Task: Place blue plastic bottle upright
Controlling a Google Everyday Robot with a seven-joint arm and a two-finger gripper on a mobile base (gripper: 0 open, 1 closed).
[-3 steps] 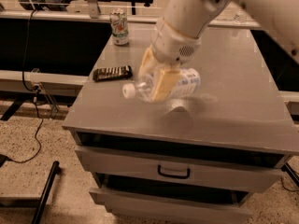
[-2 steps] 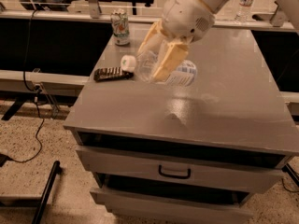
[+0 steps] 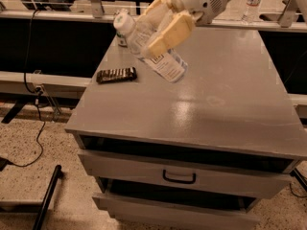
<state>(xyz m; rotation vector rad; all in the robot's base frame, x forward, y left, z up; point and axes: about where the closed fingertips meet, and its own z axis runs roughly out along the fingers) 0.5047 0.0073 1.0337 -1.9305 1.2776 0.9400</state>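
Next, my gripper moves the bottle over the clear front area (image 3: 159,117) and turns it upright before lowering it, because the plastic bottle's base (image 3: 173,71) is slanted and its cap is near the soda can.
My gripper (image 3: 160,25) is shut on the clear plastic bottle (image 3: 158,51), its tan fingers (image 3: 170,35) clamped across the bottle's middle. The bottle is held in the air above the back left part of the grey cabinet top (image 3: 201,104). It is tilted, with its white cap (image 3: 123,23) up and to the left and its base down and to the right. The blue-and-white label shows below the fingers.
A dark snack bar (image 3: 116,74) lies on the cabinet top at the left. A soda can (image 3: 121,40) at the back left is mostly hidden behind the bottle. A small clear bottle (image 3: 253,4) stands far back right. The cabinet's drawers (image 3: 180,176) stand slightly open.
The gripper has lifted the bottle up off the cabinet top and turned it from lying flat towards upright, cap rising to the upper left.
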